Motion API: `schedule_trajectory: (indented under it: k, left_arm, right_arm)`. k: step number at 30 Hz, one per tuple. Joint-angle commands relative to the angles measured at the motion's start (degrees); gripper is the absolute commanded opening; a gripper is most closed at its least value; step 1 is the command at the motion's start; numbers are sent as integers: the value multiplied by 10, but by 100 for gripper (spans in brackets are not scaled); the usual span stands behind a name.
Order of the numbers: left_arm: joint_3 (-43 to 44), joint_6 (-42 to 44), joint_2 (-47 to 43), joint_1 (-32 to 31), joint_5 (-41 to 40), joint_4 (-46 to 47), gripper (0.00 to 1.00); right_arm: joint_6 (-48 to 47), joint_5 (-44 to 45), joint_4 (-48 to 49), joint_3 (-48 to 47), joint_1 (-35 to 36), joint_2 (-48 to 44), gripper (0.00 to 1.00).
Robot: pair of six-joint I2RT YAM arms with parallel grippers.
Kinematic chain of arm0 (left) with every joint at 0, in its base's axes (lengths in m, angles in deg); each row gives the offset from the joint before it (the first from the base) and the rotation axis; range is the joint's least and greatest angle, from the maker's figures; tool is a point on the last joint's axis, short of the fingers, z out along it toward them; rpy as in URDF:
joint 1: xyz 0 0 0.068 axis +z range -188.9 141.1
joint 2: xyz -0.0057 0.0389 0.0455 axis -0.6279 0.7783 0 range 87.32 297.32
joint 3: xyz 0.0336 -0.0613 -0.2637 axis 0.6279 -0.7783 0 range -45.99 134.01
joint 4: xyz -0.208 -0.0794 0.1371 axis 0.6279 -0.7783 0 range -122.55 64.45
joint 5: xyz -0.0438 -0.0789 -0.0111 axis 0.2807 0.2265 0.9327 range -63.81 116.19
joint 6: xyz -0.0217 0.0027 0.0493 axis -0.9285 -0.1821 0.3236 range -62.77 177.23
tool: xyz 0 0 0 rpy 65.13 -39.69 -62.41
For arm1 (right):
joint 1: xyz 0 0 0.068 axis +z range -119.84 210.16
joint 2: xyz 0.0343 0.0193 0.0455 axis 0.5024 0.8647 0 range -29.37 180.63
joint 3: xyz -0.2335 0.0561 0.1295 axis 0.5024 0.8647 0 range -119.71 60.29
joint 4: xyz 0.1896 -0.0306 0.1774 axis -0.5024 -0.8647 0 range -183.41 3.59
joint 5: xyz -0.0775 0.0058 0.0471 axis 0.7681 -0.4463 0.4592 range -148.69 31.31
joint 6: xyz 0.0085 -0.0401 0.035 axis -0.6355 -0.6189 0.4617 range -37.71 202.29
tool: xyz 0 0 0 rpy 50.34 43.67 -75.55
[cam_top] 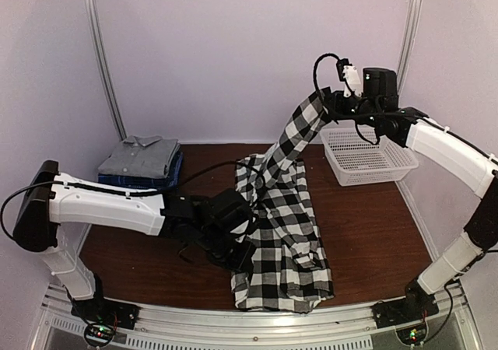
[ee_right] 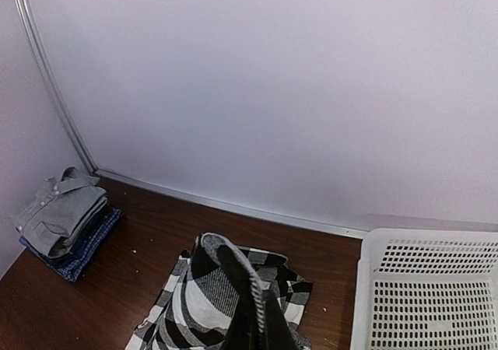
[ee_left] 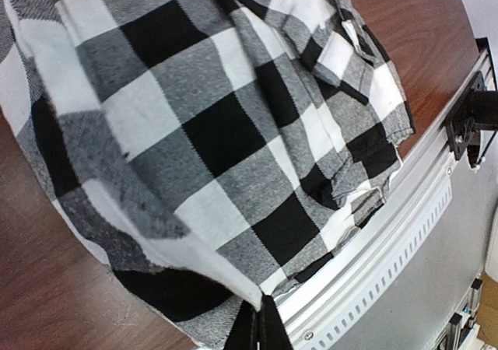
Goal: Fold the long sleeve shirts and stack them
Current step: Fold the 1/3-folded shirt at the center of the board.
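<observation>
I should go on folding inward until the plaid shirt's side edge, which my left gripper holds near the hem, lies on the shirt's middle, which is open.
A black-and-white plaid long sleeve shirt lies down the middle of the table, with one end pulled up high. My right gripper is shut on that raised end, well above the table, and the cloth hangs from its closed fingers. My left gripper sits low at the shirt's left edge. It is shut on a fold of the plaid fabric, which fills its view. A folded light grey shirt rests on folded dark blue shirts at the back left.
A white plastic mesh basket stands at the back right, close under my right arm. The metal rail of the table's near edge runs just beside the shirt's lower hem. White walls close in the back and both sides.
</observation>
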Motion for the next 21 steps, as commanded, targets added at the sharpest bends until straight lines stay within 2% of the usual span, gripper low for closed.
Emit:
schedule_trajectory:
  k: [1,21]
  left_arm:
    - [42,58,37,-9,44,-12,0]
    - [129,117,157,-10,122,-12,0]
  right_arm:
    - [-16,43,-16,26,-11,-34,0]
    - [-6,26,-38,19,-11,-21,0]
